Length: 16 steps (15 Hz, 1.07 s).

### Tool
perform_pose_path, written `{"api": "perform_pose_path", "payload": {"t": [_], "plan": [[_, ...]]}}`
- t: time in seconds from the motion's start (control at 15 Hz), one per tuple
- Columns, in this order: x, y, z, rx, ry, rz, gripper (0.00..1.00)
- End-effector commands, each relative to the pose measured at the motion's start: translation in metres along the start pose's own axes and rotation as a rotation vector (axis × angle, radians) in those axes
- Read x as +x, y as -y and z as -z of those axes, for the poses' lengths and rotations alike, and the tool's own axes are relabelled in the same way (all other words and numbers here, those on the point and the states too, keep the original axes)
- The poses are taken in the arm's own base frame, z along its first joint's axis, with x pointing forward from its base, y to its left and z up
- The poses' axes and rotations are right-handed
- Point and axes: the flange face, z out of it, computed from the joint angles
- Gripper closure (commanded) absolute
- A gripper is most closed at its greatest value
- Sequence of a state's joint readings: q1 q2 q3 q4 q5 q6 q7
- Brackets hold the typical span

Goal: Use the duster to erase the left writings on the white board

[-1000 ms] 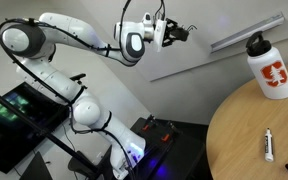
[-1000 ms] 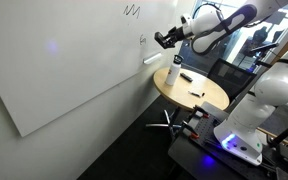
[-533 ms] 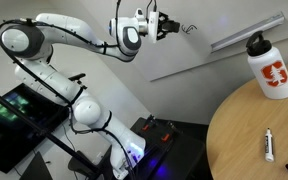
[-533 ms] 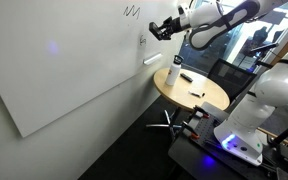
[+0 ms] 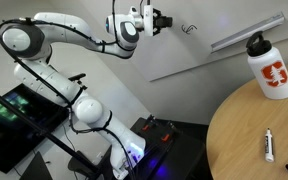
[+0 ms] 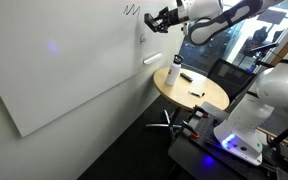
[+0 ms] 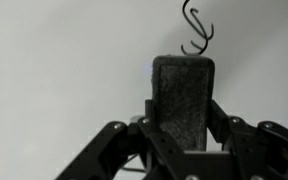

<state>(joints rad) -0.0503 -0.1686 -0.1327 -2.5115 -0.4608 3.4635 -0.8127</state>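
I should first lift the duster above the zigzag's upper end [image 6: 134, 7] and then sweep down, since it is next to the curl [image 5: 189, 29] and short of the zigzag.
My gripper [image 7: 182, 128] is shut on the duster [image 7: 182, 92], a flat black block that stands upright between the jaws, facing the white board [image 7: 54, 60]. In an exterior view the gripper [image 6: 154, 17] is high up at the board [image 6: 64, 70], just right of the left writings [image 6: 132, 9], a thin black zigzag. The duster does not touch the zigzag. A small curly scribble [image 6: 142, 40] lies below the gripper, and shows in the wrist view [image 7: 196, 30] just above the duster. In an exterior view the gripper [image 5: 156, 20] sits left of that curl [image 5: 189, 28].
A round wooden table [image 6: 212, 100] stands below the board with a white bottle [image 5: 271, 68] and a white marker pen [image 5: 269, 145] on it. A silver-grey rail [image 5: 244, 33] runs along the board. The robot base and a monitor [image 5: 19, 112] are behind the arm.
The gripper with the duster has moved up and along the board, past the curly scribble and closer to the zigzag.
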Motion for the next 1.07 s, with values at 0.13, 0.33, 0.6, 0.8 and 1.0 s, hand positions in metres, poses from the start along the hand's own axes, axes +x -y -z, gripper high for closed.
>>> {"api": "perform_pose_path", "payload": {"t": [0.13, 0.33, 0.6, 0.8, 1.0], "plan": [[0.035, -0.013, 0.003, -0.027, -0.068, 0.092, 0.47], [0.039, -0.017, 0.004, -0.035, -0.077, 0.113, 0.47], [0.038, -0.017, 0.004, -0.036, -0.075, 0.115, 0.47], [0.038, -0.017, 0.004, -0.036, -0.075, 0.115, 0.47], [0.038, -0.017, 0.004, -0.036, -0.075, 0.115, 0.47]]}}
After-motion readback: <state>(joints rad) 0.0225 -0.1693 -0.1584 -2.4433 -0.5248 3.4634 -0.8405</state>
